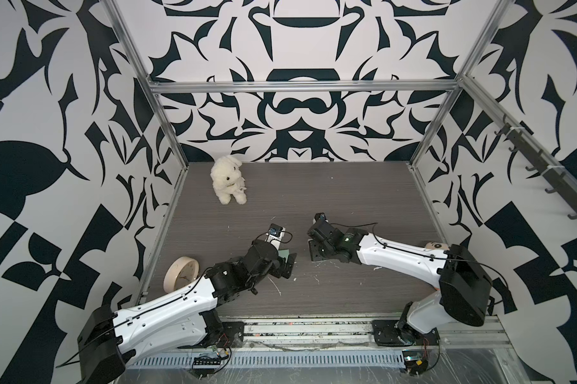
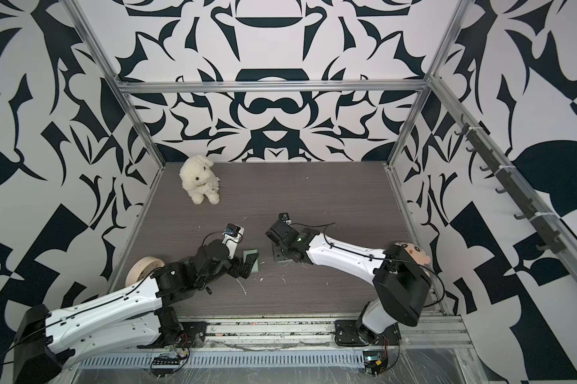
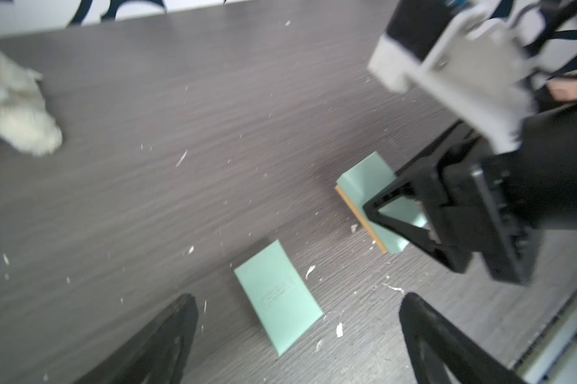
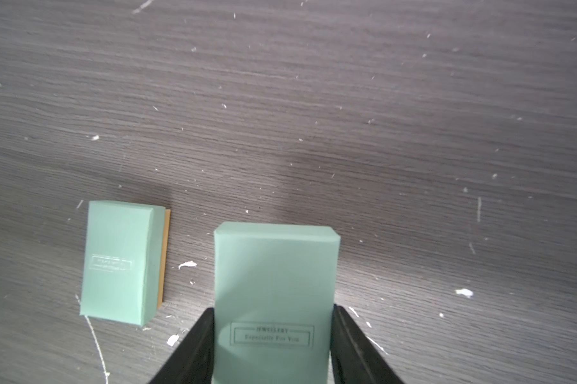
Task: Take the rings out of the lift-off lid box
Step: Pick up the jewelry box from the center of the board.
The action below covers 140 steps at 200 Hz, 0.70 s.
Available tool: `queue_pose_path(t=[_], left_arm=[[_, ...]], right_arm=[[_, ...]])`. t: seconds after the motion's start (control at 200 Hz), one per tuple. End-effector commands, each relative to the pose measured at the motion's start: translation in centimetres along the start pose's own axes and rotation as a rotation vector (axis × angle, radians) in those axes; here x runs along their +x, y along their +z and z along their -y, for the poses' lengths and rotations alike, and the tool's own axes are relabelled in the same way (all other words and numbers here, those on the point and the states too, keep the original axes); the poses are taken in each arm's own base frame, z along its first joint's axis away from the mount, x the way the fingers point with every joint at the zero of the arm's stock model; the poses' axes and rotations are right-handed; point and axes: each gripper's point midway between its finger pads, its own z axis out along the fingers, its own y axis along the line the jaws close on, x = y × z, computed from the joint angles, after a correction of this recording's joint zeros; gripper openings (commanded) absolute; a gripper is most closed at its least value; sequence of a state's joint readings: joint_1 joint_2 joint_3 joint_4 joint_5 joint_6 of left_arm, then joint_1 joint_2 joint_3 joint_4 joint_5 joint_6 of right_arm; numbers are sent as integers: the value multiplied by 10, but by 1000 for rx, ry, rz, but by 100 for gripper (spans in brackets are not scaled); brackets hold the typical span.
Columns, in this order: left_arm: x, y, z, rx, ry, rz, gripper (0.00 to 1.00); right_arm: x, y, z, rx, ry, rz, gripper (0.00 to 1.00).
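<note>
The flat mint box [image 3: 279, 296] is under my left gripper while the other box is held in my right gripper, so my left gripper should go to the held box's tan edge [image 3: 361, 218].
Two alike mint boxes are mid-table, one lying and one held up; I cannot tell which is the lift-off lid box. My right gripper [image 4: 274, 309] is shut on the sides of one mint box [image 4: 275, 266], labelled "JEWELLERY". The left wrist view shows that box [image 3: 370, 196] with a tan edge, under the right gripper [image 3: 413, 226]. The other mint box [image 4: 121, 259] lies flat beside it, also tan-edged. My left gripper [image 3: 298, 306] is open, its jaws wide either side of this second box [image 3: 279, 299] without touching it. A top view shows this box [image 2: 250, 261] by the left gripper [image 2: 247, 266]. The rings are hidden.
A white plush dog [image 1: 229, 179] sits at the back left. A cream round clock [image 1: 180, 272] leans near the left arm. A doll head [image 2: 413, 252] lies behind the right arm. White scraps litter the dark wood table [image 1: 347, 199], which is fenced by metal frame posts.
</note>
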<state>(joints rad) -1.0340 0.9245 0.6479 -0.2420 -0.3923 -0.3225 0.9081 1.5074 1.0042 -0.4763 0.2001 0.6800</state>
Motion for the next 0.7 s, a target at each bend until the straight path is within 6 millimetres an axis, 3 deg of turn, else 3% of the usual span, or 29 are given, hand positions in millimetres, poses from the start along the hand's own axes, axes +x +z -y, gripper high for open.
queue_pose_path(t=[0.0,0.13,0.31,0.695], left_arm=[[-11,-15,17,99,198,-6,99],[-4,-19,19,130,404,0,99],[27,-14,24,202,606,-59,99],[31,14,46,278,709,-27,99]], right_arm=[[-1,-14,8,-2,-16,15,55],[-1,-25,5,-49,-17,13,55],[-1,-38,3,-87,-23,24,55],[-4,-60,-8,-186,-28,53,53]])
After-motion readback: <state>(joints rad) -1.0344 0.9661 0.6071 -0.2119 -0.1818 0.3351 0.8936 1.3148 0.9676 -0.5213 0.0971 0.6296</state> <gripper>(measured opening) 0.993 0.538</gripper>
